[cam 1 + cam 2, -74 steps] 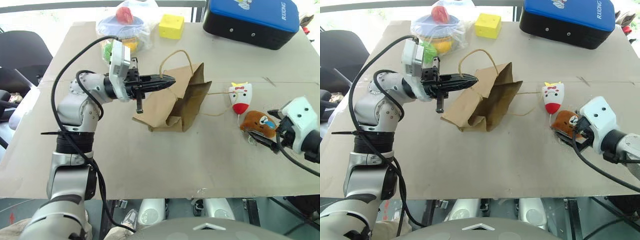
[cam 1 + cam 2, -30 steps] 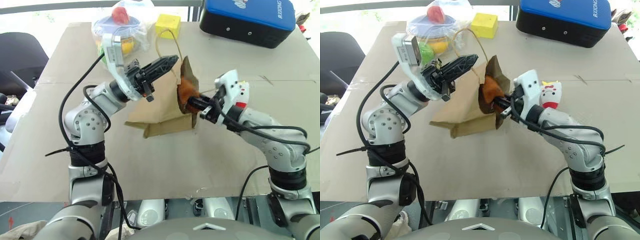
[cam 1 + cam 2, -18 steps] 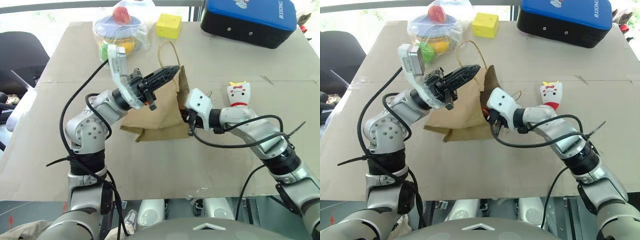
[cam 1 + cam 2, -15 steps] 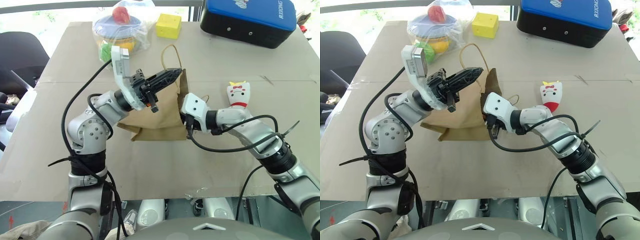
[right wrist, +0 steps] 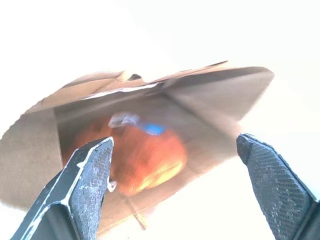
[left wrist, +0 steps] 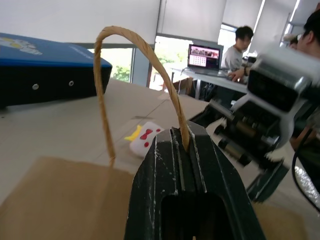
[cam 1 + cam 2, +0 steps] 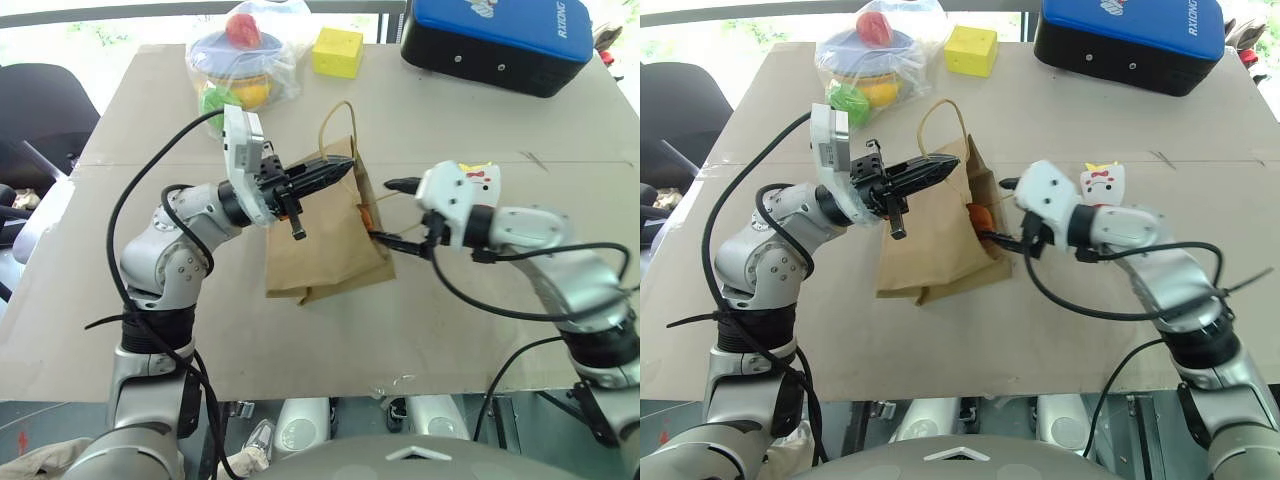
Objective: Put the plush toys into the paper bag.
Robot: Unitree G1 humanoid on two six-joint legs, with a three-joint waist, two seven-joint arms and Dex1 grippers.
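Observation:
My gripper will push the white plush toy (image 7: 485,184) into the paper bag, and it will fit next to the brown plush toy, because open space (image 5: 197,111) shows inside the bag beside the brown plush toy.
The brown paper bag (image 7: 322,235) lies on the table with its mouth facing right. My left gripper (image 7: 345,165) is shut on one of its loop handles (image 6: 107,90) and holds that side up. Inside the mouth lies the brown, orange-faced plush toy (image 5: 135,155), a sliver of which shows as orange (image 7: 980,217). My right gripper (image 7: 392,212) is open just outside the mouth, with nothing between its fingers (image 5: 85,175). The white plush toy (image 7: 1102,183) with a yellow tuft lies on the table right of the bag, partly behind my right wrist.
A blue-and-black case (image 7: 510,40) stands at the back right. A yellow block (image 7: 338,52) and a plastic-wrapped toy set (image 7: 243,55) sit at the back. A black chair (image 7: 45,110) is off the table's left side. People (image 6: 242,45) sit at a desk beyond.
My right gripper has opened and drawn back out of the bag's mouth to the right, leaving the brown plush toy inside. My left gripper has sunk slightly with the handle, and the bag has shifted.

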